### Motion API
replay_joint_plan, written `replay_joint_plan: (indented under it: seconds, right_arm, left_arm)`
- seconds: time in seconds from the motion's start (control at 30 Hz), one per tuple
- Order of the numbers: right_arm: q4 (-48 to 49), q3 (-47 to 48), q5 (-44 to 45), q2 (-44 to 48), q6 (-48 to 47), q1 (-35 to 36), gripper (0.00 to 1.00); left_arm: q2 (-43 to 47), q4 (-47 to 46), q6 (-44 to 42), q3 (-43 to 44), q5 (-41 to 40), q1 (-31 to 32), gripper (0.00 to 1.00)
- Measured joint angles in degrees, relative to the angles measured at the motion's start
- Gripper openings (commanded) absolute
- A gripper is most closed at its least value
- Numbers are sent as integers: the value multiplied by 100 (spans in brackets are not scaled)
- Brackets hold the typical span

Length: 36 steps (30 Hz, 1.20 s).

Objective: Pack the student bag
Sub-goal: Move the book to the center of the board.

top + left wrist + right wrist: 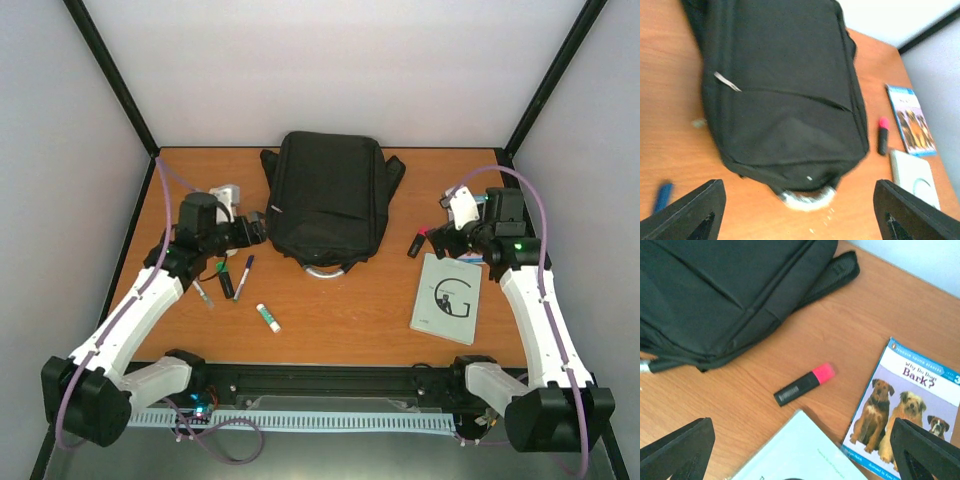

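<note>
My right gripper should push the white book [447, 300] over until my left gripper can grab its spine [419, 291], because the book lies flat and far from my left gripper.
The student bag [325, 195] is a large black backpack lying flat at the middle back of the table, its grey loop handle [323, 269] pointing toward me. My left gripper [256, 230] hovers just left of the bag, open and empty. In the left wrist view [800, 215] its jaws stand wide apart above the handle [805, 197] and the bag [780, 90]. My right gripper [440, 236] is open and empty to the right of the bag. In the right wrist view [802, 452] it is over a pink-capped highlighter [804, 384], with the bag [715, 295] at upper left.
A white book [446, 292] lies front right, the highlighter [417, 243] beside it. A dog picture book [910, 405] lies right of the highlighter. Pens [243, 277] and a glue stick [268, 317] lie front left. A small white object [226, 192] sits behind my left arm.
</note>
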State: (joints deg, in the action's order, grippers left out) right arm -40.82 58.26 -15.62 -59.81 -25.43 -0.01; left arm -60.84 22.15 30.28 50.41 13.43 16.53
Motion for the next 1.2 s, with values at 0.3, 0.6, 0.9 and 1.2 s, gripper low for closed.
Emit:
replay_joint_plan:
  seconds: [0.3, 0.6, 0.9, 1.2]
  right_arm:
    - [-487, -280, 223, -592, -439, -350, 97]
    - [-1032, -407, 372, -922, -1252, -1755, 94]
    - [-1128, -671, 516, -1167, -1856, -2393, 85]
    - [-1084, -894, 737, -1187, -2055, -2396, 90]
  left_arm:
    - [-289, 107, 92, -90, 177, 1464, 79]
    - [-999, 24, 195, -118, 81, 2531, 84]
    - [-2052, 144, 247, 361, -385, 2946, 77]
    - [-2586, 909, 297, 1445, -1694, 2306, 81]
